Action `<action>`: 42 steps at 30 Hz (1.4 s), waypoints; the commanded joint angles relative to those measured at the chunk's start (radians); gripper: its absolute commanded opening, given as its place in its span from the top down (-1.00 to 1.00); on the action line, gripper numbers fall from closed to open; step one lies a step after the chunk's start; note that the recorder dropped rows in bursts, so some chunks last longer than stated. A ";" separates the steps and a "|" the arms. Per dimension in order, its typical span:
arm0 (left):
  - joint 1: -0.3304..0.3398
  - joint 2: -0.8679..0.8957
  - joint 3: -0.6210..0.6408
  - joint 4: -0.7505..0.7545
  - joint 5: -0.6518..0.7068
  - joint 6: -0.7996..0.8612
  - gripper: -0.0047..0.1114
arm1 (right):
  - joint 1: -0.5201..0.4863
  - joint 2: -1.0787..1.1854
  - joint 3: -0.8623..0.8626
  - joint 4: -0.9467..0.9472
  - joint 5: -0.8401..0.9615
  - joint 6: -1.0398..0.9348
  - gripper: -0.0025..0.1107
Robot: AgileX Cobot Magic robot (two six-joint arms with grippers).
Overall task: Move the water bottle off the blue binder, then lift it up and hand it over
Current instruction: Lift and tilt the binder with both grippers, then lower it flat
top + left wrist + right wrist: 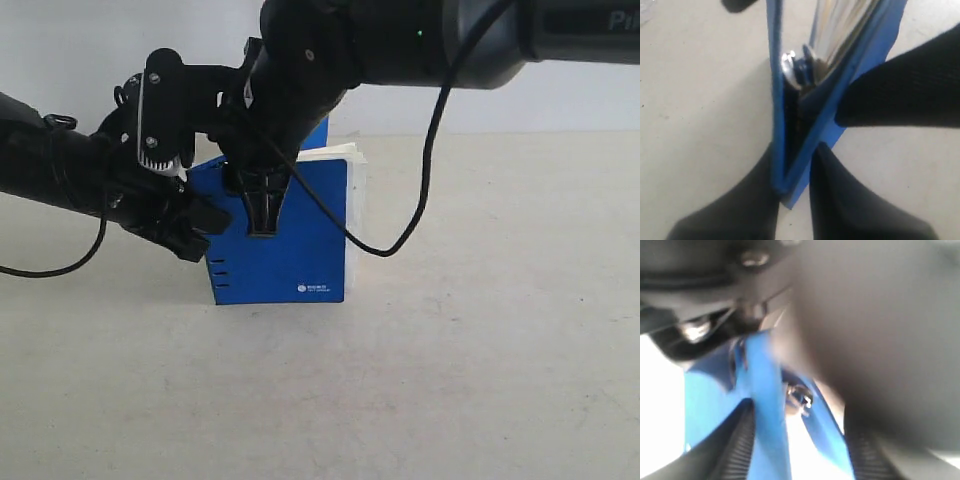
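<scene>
My right gripper should let go of the blue binder and move clear next, since my left gripper already has it pinched and can carry it alone for the handover.
The blue binder (290,250) stands upright on its lower edge on the pale table, white logo low on the cover and white pages at its right side. My left gripper (200,222) holds it at the spine side; in the left wrist view the gripper (792,167) pinches the binder's corner (790,192). My right gripper (262,212) comes down over the top edge. In the right wrist view, ribbed fingers (742,440) flank both blue covers (765,410) of that gripper (797,412). The water bottle just shows at the top left corner of the left wrist view.
A black cable (425,190) loops down from the right arm in front of the binder's pages. The binder's metal ring fitting (797,67) shows between the covers. Pale table (480,380) stretches around, with a white wall behind.
</scene>
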 commanded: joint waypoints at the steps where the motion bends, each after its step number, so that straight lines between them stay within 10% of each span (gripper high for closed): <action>1: 0.029 0.056 0.022 0.053 -0.462 -0.075 0.84 | -0.007 -0.041 0.015 0.018 0.244 -0.047 0.96; 13: 0.029 0.051 0.022 0.093 -0.554 0.019 0.84 | -0.007 -0.222 0.015 0.045 0.213 -0.064 0.91; 22: 0.029 -0.120 0.073 0.106 -0.403 0.027 0.84 | -0.007 -0.222 0.015 0.045 0.288 -0.031 -0.40; 32: 0.029 -0.355 0.143 0.159 0.008 0.056 0.84 | 0.077 -0.272 0.015 0.051 0.263 0.013 -0.40; 42: 0.029 -0.450 0.171 0.164 0.114 0.063 0.84 | 0.216 -0.298 0.048 0.053 0.211 -0.040 -0.40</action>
